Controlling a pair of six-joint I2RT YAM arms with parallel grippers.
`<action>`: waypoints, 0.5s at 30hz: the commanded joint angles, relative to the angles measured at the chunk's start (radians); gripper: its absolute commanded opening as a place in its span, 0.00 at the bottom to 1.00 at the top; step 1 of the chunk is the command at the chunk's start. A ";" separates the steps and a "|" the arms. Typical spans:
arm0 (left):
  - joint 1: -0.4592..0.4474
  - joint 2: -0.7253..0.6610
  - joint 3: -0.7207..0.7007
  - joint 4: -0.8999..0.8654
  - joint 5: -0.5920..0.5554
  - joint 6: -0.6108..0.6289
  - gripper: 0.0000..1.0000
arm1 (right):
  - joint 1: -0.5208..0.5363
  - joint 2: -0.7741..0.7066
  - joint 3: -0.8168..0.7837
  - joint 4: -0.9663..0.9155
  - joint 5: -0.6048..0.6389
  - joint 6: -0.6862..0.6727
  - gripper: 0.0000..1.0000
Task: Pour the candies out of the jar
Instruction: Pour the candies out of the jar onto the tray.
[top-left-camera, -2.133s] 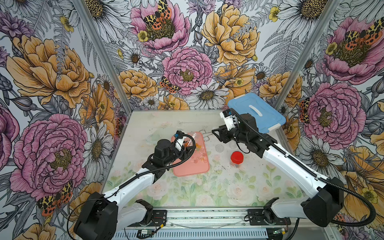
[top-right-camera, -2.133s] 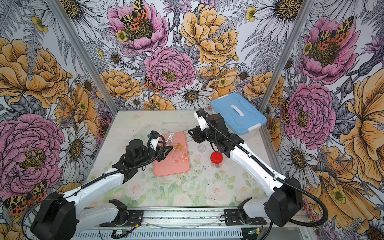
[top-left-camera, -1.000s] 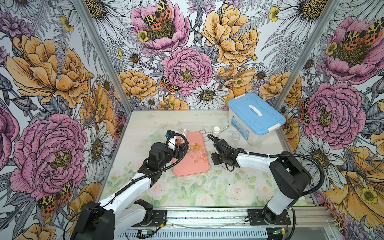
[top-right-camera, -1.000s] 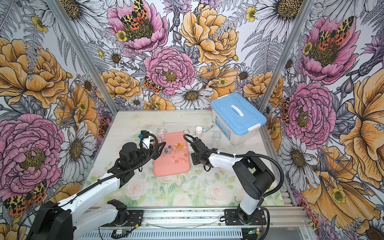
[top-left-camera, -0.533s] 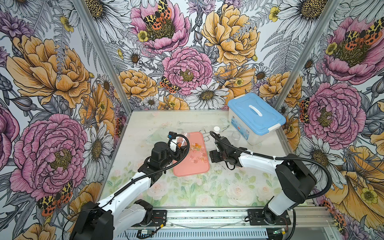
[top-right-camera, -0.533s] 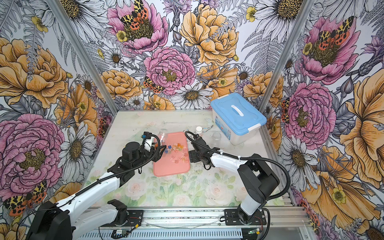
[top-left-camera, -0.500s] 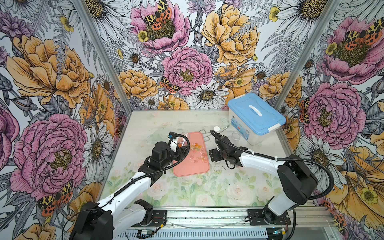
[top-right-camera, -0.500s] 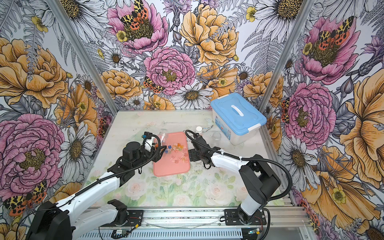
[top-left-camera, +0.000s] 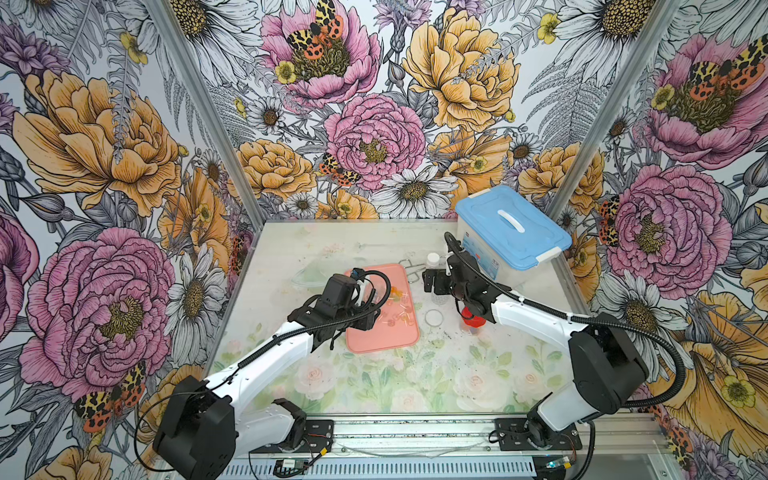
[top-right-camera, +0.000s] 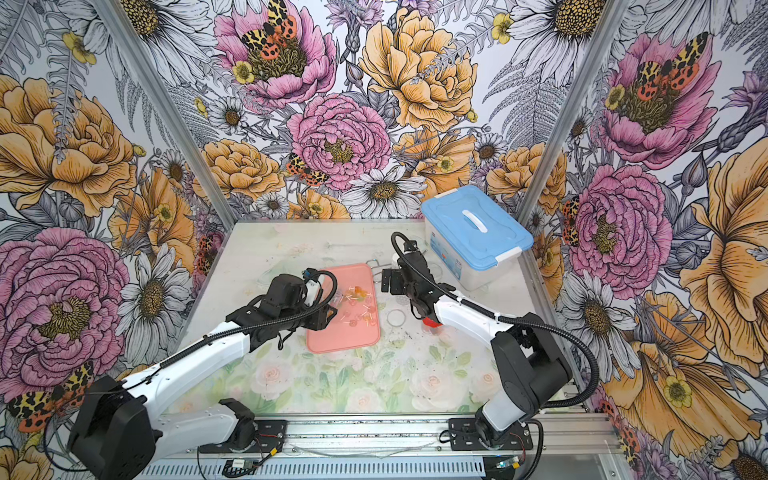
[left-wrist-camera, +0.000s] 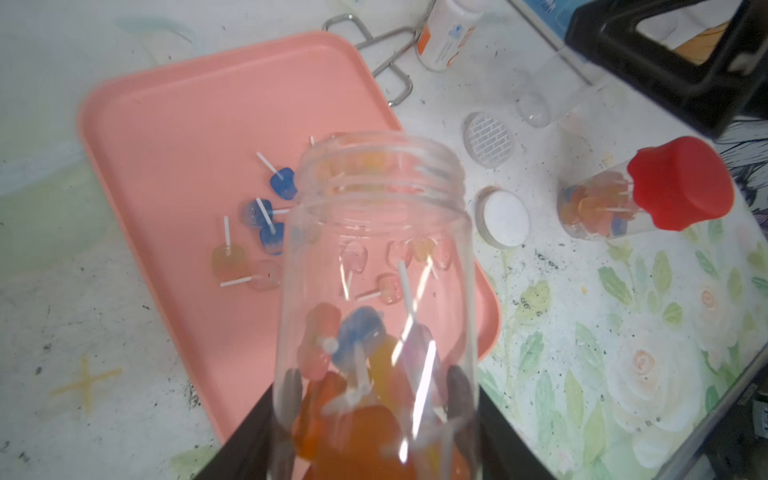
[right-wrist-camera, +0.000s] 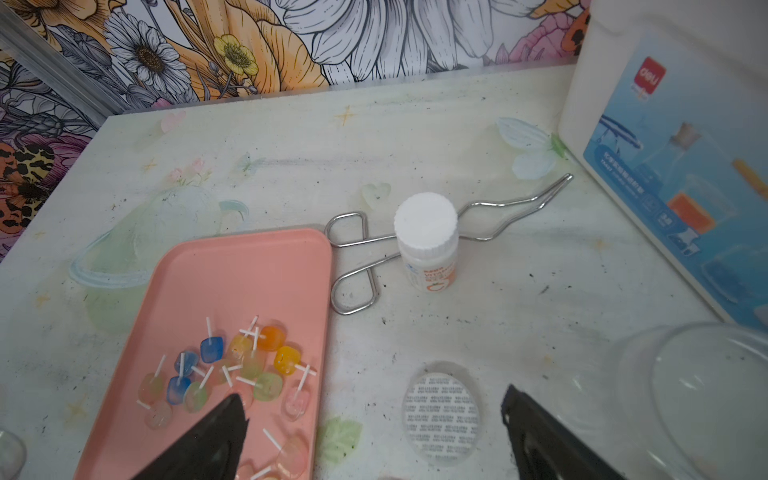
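Observation:
My left gripper needs to tilt the jar's opening more steeply down over the pink tray (top-left-camera: 392, 329), because candies (left-wrist-camera: 360, 348) are lying at the jar's closed end near my left gripper.
My left gripper (left-wrist-camera: 374, 415) is shut on a clear open jar (left-wrist-camera: 376, 257), held above the pink tray (left-wrist-camera: 187, 124) with its mouth pointing away from the wrist. Several candies (left-wrist-camera: 357, 332) lie inside it near the fingers, orange, blue and pink. More candies (left-wrist-camera: 266, 216) are scattered on the tray, also visible as candies (right-wrist-camera: 232, 365) in the right wrist view. In both top views the jar (top-left-camera: 372, 297) (top-right-camera: 328, 309) hangs over the tray's left side. My right gripper (right-wrist-camera: 374, 401) stands wide open and holds nothing, above the table beside the tray's right edge (top-left-camera: 432, 282).
A second jar with a red lid (left-wrist-camera: 681, 183) holds candies right of the tray. A white lid (left-wrist-camera: 505, 218), a printed seal disc (right-wrist-camera: 441, 415), a white bottle (right-wrist-camera: 428, 245), metal tongs (right-wrist-camera: 361, 266) and an empty clear jar (right-wrist-camera: 698, 395) lie nearby. A blue-lidded box (top-left-camera: 511, 232) fills the back right corner.
My right gripper has gone from shut to wide open and drawn slightly toward the back. The left arm has shifted the jar a little to the right over the tray.

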 joint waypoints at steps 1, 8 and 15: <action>-0.002 0.077 0.095 -0.140 0.063 -0.005 0.00 | -0.016 -0.054 -0.055 0.093 -0.022 0.056 1.00; -0.013 0.332 0.334 -0.432 0.042 0.081 0.00 | -0.030 -0.082 -0.084 0.106 -0.023 0.055 1.00; -0.040 0.400 0.448 -0.560 -0.065 0.099 0.00 | -0.036 -0.099 -0.107 0.124 -0.029 0.065 1.00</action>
